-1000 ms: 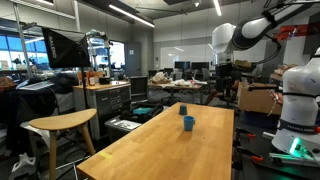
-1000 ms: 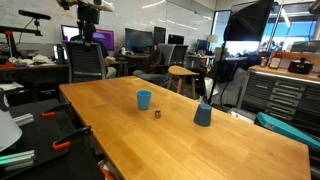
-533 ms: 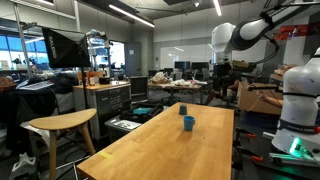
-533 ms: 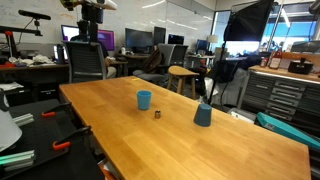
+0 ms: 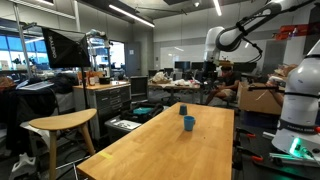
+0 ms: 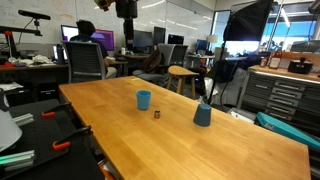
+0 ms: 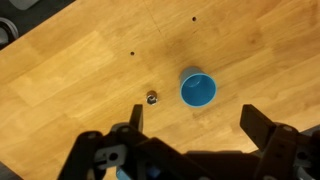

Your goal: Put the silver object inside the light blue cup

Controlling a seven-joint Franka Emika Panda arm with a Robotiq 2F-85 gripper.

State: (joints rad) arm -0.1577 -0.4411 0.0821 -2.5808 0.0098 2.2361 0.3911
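Observation:
The silver object stands free of the light blue cup [image 6: 144, 101], so I should now lower my open gripper to the object [image 6: 157, 114] until its fingers surround it, then close.
The light blue cup [image 7: 198, 90] stands upright and empty on the long wooden table [image 7: 70, 80]; it shows in both exterior views [image 5: 188, 123] [image 6: 144, 99]. The small silver object [image 7: 152, 98] lies on the wood just beside the cup, apart from it, and also shows in an exterior view [image 6: 157, 113]. My gripper [image 7: 198, 125] is open and empty, high above the table, with the cup between its two dark fingers [image 7: 135, 117] in the wrist view. It hangs high in both exterior views [image 5: 210, 72] [image 6: 127, 8].
A darker grey-blue cup [image 6: 202, 114] stands on the table farther along, also seen in an exterior view [image 5: 182, 109]. Office chairs [image 6: 88, 60], a wooden stool [image 5: 60, 125] and benches surround the table. Small dark holes [image 7: 133, 54] dot the wood.
The arm has swung sideways over the table: leftwards in one exterior view, rightwards in the other. The cups and the silver object have not moved.

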